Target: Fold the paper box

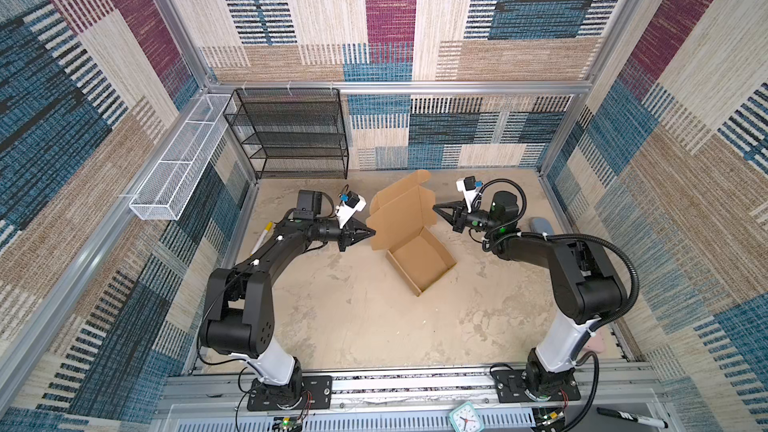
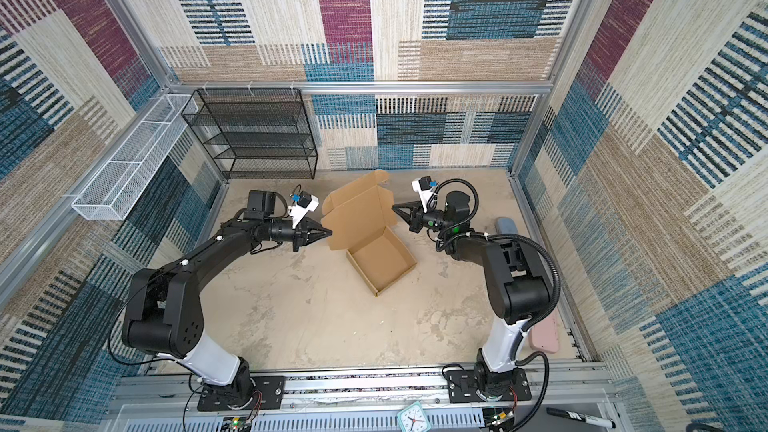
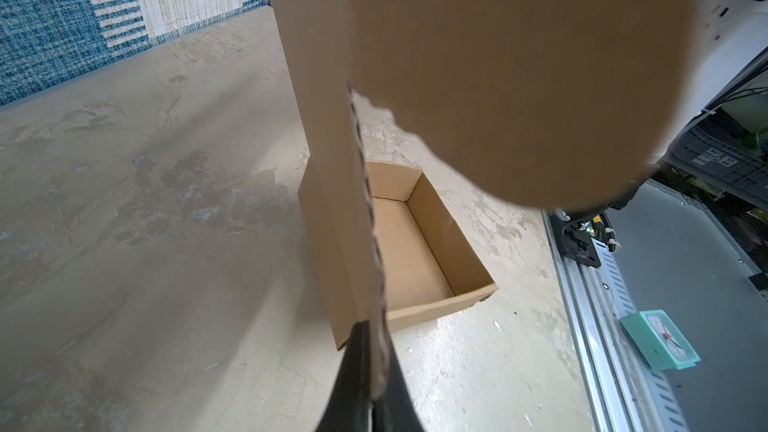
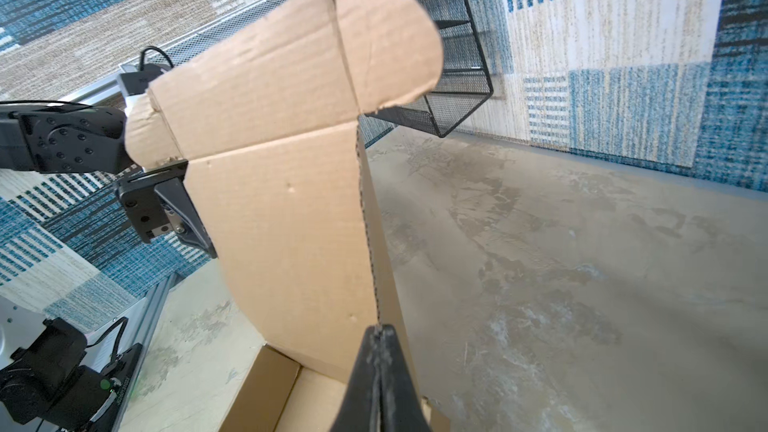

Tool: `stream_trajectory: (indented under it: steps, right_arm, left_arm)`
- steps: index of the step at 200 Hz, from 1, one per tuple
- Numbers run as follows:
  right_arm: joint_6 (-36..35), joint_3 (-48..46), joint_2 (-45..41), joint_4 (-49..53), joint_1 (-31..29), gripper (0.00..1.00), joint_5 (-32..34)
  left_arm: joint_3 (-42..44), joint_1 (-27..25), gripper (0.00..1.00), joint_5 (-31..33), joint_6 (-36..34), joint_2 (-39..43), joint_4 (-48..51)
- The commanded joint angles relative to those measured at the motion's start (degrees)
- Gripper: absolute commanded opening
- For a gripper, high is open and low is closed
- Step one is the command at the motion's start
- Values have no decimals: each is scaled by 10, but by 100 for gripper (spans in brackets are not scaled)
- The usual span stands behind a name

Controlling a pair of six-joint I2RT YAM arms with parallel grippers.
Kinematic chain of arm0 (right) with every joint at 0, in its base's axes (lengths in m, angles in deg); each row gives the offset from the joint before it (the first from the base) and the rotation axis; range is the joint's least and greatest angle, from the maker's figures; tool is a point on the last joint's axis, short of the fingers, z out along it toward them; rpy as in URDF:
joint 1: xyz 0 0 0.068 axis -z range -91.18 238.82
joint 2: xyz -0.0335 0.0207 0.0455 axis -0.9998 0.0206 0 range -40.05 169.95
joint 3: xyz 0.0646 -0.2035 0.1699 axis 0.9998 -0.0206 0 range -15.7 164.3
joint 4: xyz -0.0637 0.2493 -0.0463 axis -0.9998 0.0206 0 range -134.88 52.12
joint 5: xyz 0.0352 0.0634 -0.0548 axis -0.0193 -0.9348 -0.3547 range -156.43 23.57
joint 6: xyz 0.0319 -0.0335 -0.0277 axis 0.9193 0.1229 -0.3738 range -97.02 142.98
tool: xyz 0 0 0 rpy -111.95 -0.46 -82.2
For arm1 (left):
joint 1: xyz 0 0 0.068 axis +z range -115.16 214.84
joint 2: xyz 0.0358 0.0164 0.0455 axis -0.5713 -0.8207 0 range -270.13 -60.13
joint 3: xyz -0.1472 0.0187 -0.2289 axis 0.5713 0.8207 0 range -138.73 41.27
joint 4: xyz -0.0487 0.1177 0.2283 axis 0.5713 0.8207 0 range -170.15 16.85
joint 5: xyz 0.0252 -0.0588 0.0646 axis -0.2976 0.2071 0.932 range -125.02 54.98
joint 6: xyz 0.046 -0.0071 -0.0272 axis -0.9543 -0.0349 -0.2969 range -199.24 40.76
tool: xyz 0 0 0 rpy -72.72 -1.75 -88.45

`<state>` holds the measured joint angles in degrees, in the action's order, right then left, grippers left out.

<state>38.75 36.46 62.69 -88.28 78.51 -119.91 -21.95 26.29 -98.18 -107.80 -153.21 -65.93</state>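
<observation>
My right gripper should keep hold of the lid's side flap (image 1: 429,206) while I turn the box straight before folding, because the tray sits crooked with one corner (image 1: 417,292) toward me.
The paper box (image 1: 401,218) is plain brown cardboard with its tray (image 1: 422,261) formed and resting on the table, open side up. Its lid (image 2: 357,218) stands upright behind the tray, with rounded tabs at the top. My left gripper (image 1: 372,233) is shut on the lid's left edge, and the left wrist view shows the corrugated edge pinched between the fingers (image 3: 357,367). My right gripper (image 1: 435,207) is shut on the lid's right edge, the edge running into its tips (image 4: 378,332). Both grippers (image 2: 329,233) (image 2: 395,208) face each other across the lid.
A black mesh shelf (image 1: 291,135) stands at the back left beside a white wire basket (image 1: 174,168) on the wall. A white-yellow pen (image 1: 262,238) lies left of the left arm. A blue-grey object (image 1: 542,226) and a pink one (image 2: 544,336) lie at the right edge.
</observation>
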Motion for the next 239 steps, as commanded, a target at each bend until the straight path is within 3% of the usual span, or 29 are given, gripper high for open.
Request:
stream_trajectory:
  steps: [1, 24, 41, 89, 114, 141, 201, 228, 239]
  right_arm:
    - [-9, 10, 1, 10, -1, 15, 7]
    - [-11, 23, 11, 24, -1, 24, 4]
    - [-9, 25, 12, 21, -2, 25, 3]
    - [-14, 21, 3, 29, -4, 5, 10]
    - [-30, -1, -18, 32, -26, 1, 52]
    - [-69, -23, -43, 55, -73, 0, 143]
    - [-20, -113, -79, -11, -104, 0, 256]
    - [-16, -135, -88, -21, -118, 0, 287]
    - [-15, -140, -93, -19, -125, 0, 306]
  left_arm:
    - [0, -1, 0, -6, -12, 4, -9]
    - [-1, -1, 0, -8, -12, 3, -8]
    - [-2, -1, 0, -11, -12, 3, -7]
    - [-1, -1, 0, 9, -2, 2, -21]
    - [10, -2, 0, 60, 37, 6, -67]
    - [17, -15, 0, 135, 79, 8, -109]
    - [-38, -48, 0, 305, 149, -34, -62]
    - [-18, -78, 0, 385, 188, -8, -105]
    - [-6, -85, 0, 390, 211, 5, -123]
